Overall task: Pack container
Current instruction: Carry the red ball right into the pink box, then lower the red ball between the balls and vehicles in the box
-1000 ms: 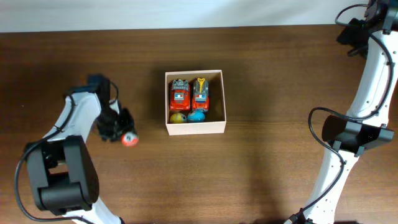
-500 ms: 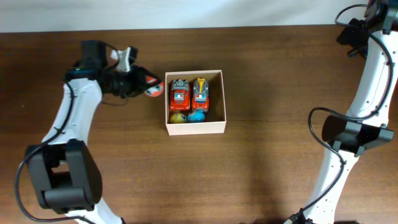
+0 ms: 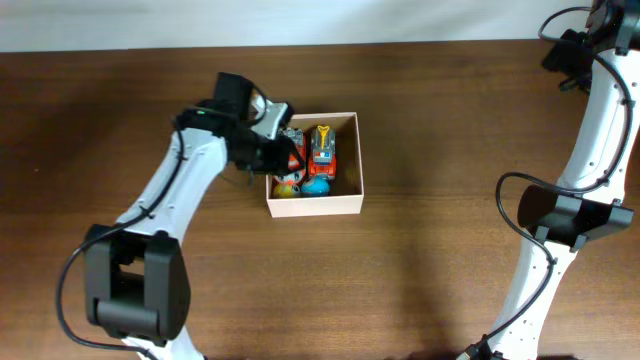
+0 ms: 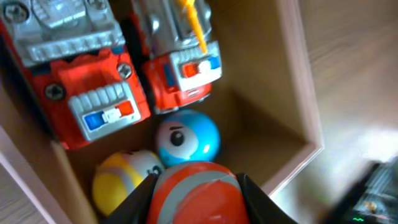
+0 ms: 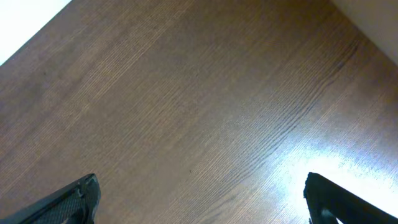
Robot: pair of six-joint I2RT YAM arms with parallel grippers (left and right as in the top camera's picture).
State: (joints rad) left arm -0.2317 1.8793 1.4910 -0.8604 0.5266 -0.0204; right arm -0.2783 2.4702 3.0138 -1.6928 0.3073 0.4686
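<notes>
Next, I release the red-and-grey ball with my left gripper and press it down, nudging the blue ball (image 4: pixel 188 135) aside, since the blue and yellow balls (image 4: pixel 155 163) are close underneath.
The container (image 3: pixel 315 205), a small cream-white box, sits at mid-table. Inside it lie two red toy trucks (image 4: pixel 93 81) (image 4: pixel 177 62), a blue ball (image 4: pixel 188 137) and a yellow ball (image 4: pixel 121 180). My left gripper (image 4: pixel 196 199) hovers over the box's left side, shut on a red-and-grey ball (image 4: pixel 196 190) that hangs above the two balls. From overhead the left gripper (image 3: pixel 283 153) covers part of the left truck. My right gripper (image 5: pixel 205 199) is open over bare wood, holding nothing.
The right arm (image 3: pixel 600 110) stands along the table's right side, far from the box. Brown wooden tabletop (image 3: pixel 450 120) surrounds the container on all sides. A white wall edge runs along the back.
The left arm has carried the red-and-grey ball from the table at the left, up and rightward, to over the container's left side. The right arm has not moved.
</notes>
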